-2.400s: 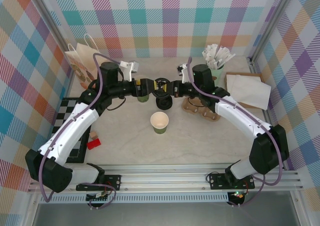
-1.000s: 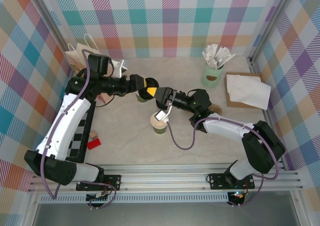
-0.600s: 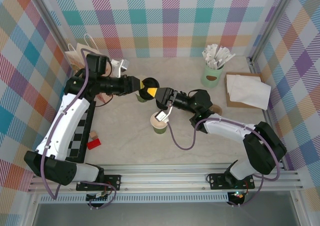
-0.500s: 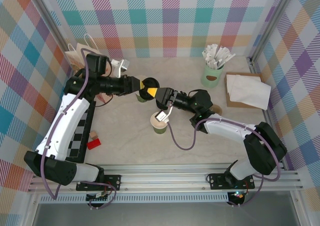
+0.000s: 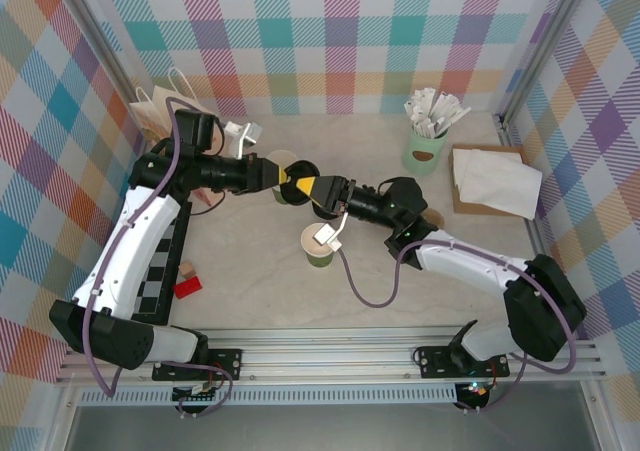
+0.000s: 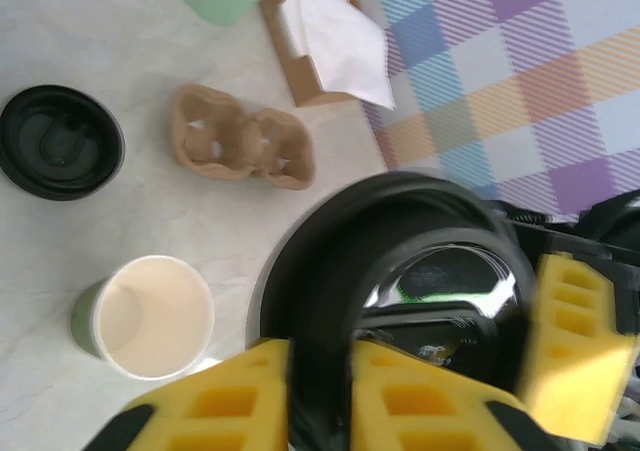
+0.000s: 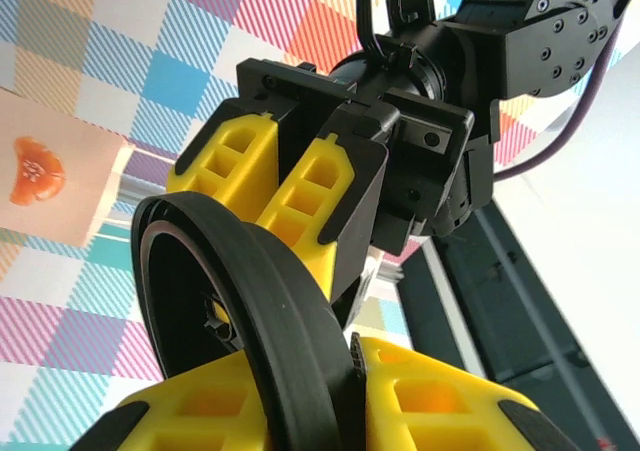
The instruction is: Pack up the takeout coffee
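Observation:
Both grippers are on the rim of the black lid (image 5: 297, 184), which hangs on edge. My right gripper should open before my left gripper puts the lid down flat on the cup (image 5: 318, 239).
The takeout coffee's olive-green cup (image 5: 319, 243) stands lidless on the table, its cream inside showing (image 6: 150, 316). Its round black lid (image 5: 304, 171) hangs on edge in the air just behind the cup, between both grippers. My left gripper (image 5: 294, 178) is shut on the lid's rim (image 6: 400, 271), with its yellow fingers (image 6: 225, 396) on either side. From the opposite side my right gripper (image 5: 320, 189) also pinches the lid (image 7: 250, 291), and its fingers (image 7: 430, 401) touch the rim. The left gripper's fingers (image 7: 255, 166) show beyond the lid.
A second black lid (image 6: 60, 141) lies on the table near a cardboard cup carrier (image 6: 240, 149). A mint mug of sachets (image 5: 425, 146) and a napkin holder (image 5: 495, 179) stand at back right. A paper bag (image 5: 160, 121), a checkered board (image 5: 150, 261) and a red block (image 5: 187, 288) are on the left.
My left gripper has closed from wide open onto the lid's rim. The right gripper has kept the lid and shifted slightly back and up with it.

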Available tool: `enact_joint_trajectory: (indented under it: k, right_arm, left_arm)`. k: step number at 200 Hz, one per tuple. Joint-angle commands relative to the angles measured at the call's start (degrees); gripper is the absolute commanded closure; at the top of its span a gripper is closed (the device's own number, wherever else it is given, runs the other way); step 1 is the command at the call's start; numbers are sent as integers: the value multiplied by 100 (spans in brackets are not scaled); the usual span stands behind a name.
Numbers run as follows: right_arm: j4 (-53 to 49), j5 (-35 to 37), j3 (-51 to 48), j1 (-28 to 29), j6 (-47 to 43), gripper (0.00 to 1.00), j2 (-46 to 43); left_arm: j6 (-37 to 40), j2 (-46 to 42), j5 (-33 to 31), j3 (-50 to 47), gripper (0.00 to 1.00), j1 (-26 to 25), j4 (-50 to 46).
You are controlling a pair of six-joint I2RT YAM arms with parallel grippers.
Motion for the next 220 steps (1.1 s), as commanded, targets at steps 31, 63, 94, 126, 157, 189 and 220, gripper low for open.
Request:
enact_joint_trajectory:
  k: [31,63,94,126,157,189,220]
  right_arm:
    - [-1480,358,31,128,980,79,-371]
    - [-2511,767,247,162,1479,50,-543]
    - [-3421,1973,283,309,3403,17,-899]
    - [-5335,2387,429,90,6985,3,-1735]
    - [-5705,2102,426,-572,10505,0,-1949]
    - [-5628,998,532,-1293,13417,0,-1725]
    - [-5574,-85,633,-1468,14108,0,-1554]
  left_arm:
    - [300,123,274,103,100,5,91]
    - [253,37,-263,116,100,6,245]
    - [-113,-571,-2111,-453,100,-102,1034]
    - [251,-1416,-3815,-1370,100,-757,1807]
    - [621,-1967,-5379,-2050,100,-1560,2438]
    - [1074,-1999,-6665,-2267,100,-2450,2803]
    - [1195,-1821,-7073,-2317,100,-2784,2970]
